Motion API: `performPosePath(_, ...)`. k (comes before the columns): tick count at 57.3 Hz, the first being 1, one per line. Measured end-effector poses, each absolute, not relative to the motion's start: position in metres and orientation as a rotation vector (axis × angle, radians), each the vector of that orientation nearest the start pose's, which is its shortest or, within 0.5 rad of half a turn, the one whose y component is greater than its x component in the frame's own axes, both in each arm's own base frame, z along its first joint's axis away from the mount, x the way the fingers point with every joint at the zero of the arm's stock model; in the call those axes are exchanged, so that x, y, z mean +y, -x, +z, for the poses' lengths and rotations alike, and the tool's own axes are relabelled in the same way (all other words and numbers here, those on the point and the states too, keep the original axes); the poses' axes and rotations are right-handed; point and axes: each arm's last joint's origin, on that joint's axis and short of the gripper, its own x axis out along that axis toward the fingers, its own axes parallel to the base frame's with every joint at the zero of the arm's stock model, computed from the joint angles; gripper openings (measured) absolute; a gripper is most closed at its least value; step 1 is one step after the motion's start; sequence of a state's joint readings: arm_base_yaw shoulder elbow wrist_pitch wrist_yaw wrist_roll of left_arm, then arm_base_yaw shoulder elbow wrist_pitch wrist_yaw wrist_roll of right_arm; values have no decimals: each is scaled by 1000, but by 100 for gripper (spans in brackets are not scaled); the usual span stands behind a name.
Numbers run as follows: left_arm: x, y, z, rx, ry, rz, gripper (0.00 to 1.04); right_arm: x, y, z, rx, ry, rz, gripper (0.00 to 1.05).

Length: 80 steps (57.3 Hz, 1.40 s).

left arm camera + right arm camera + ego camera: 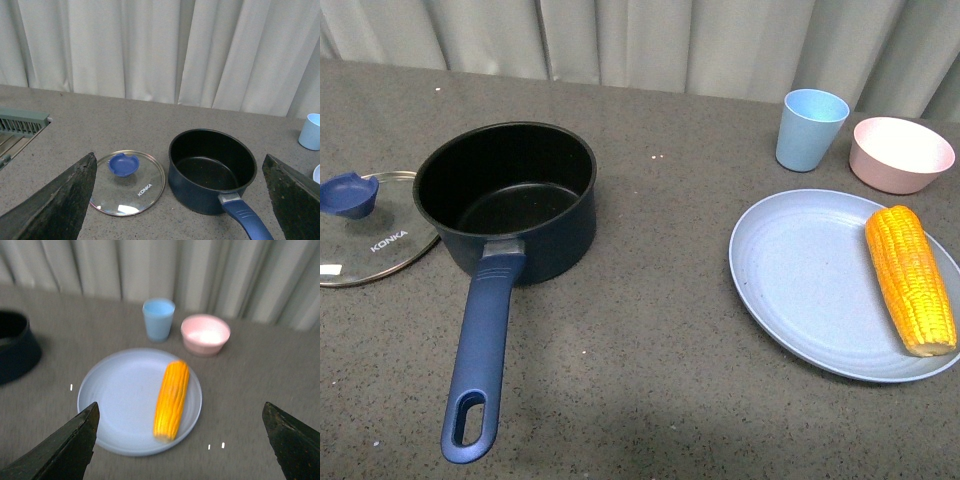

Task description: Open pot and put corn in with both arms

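I expect the corn [171, 400] to lie whole below the pot's rim when I lower it in, because the dark navy pot [212, 165] is wide, deep and empty.
The dark navy pot [510, 200] stands open on the grey table, its blue handle [480, 355] pointing toward me; it also shows in the left wrist view [212, 170]. Its glass lid [370, 235] with a blue knob lies flat on the table to the pot's left, also in the left wrist view [127, 182]. The corn [910, 278] lies on the right part of a light blue plate [800, 280], also in the right wrist view [172, 399]. My left gripper [182, 200] is open above pot and lid. My right gripper [182, 440] is open above the plate. Neither arm shows in the front view.
A light blue cup [810, 128] and a pink bowl [902, 153] stand behind the plate at the back right. White curtains hang behind the table. A green rack [20, 125] shows at the table's far left in the left wrist view.
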State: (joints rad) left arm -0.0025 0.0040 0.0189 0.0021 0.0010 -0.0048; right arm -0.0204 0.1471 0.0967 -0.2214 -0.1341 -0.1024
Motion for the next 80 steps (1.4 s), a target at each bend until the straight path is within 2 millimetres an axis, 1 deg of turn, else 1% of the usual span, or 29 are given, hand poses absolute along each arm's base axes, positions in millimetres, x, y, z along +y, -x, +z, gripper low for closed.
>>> performPosePath(4,0,-97,170,-17,5,-3,98,3,-107,162,326,115,150,95)
performPosePath(9,0,-97,170,-17,5,-3,98,5,-122,168,337,138,168,95)
performPosePath(13,0,-97,170,-17,5,-2,98,5,-144,178,344,154,169,95)
performPosePath(15,0,-97,170,-17,5,-3,98,5,-159,181,364,157,166,95)
performPosePath(16,0,-97,170,-17,5,-3,98,5,-171,182,391,156,165,95)
performPosePath(17,0,-97,170,-17,5,-3,98,5,-175,182,402,156,162,95)
performPosePath(18,0,-97,170,-17,5,-3,98,5,-183,181,428,157,153,95)
performPosePath(20,0,-97,170,-17,5,-3,98,4,-200,176,499,157,141,95)
performPosePath(21,0,-97,170,-17,5,-3,98,4,-203,174,517,156,139,95)
performPosePath(26,0,-97,170,-17,5,-3,98,3,-242,155,677,133,110,95)
performPosePath(33,0,-97,170,-17,5,-3,98,5,-277,133,812,98,73,95)
performPosePath(37,0,-97,170,-17,5,-3,98,7,-292,123,872,74,61,95)
performPosePath(44,0,-97,170,-17,5,-3,98,16,-310,110,956,15,54,95)
performPosePath(52,0,-97,170,-17,5,-2,98,26,-322,105,985,-15,46,95)
performPosePath(60,0,-97,170,-17,5,-2,98,32,-328,101,1011,-21,12,95)
performPosePath(70,0,-97,170,-17,5,-2,98,32,-330,92,1044,-20,-29,95)
performPosePath(80,0,-97,170,-17,5,-3,98,31,-333,88,1071,-32,-53,95)
